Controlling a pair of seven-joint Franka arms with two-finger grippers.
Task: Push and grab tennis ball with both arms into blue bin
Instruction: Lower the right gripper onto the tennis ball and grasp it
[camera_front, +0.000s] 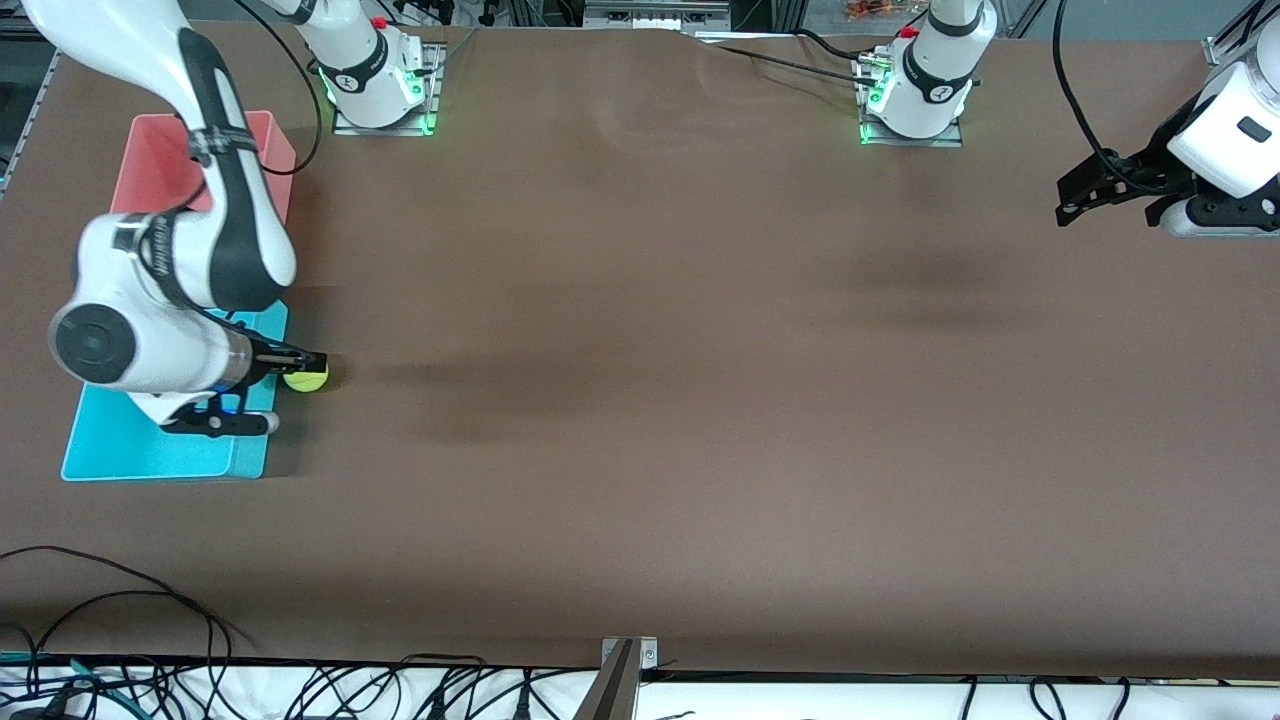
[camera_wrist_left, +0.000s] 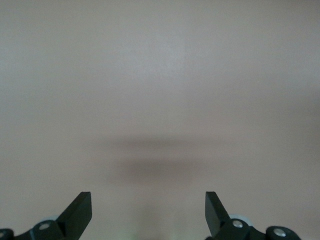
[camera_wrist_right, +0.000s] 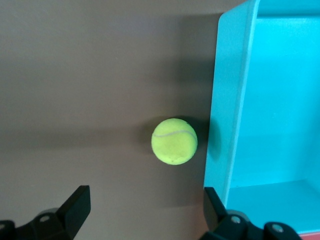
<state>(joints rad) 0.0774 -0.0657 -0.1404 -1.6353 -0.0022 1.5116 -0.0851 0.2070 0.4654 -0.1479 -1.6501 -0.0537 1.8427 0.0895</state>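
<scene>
The tennis ball should stay near the bin's corner when I let go of it inside, because the blue bin has a flat bottom and tall sides.
The tennis ball is a small yellow-green ball on the brown table, just outside the blue bin, close to the bin's wall that faces the left arm's end. In the right wrist view the ball lies beside the bin wall. My right gripper is open and empty, low over the ball and the bin's rim; in its own view one finger is by the bin wall. My left gripper waits open and empty over bare table at the left arm's end, and its own view shows only table.
A pink bin stands against the blue bin, farther from the front camera, partly covered by the right arm. Both arm bases stand along the table's back edge. Cables hang along the table's near edge.
</scene>
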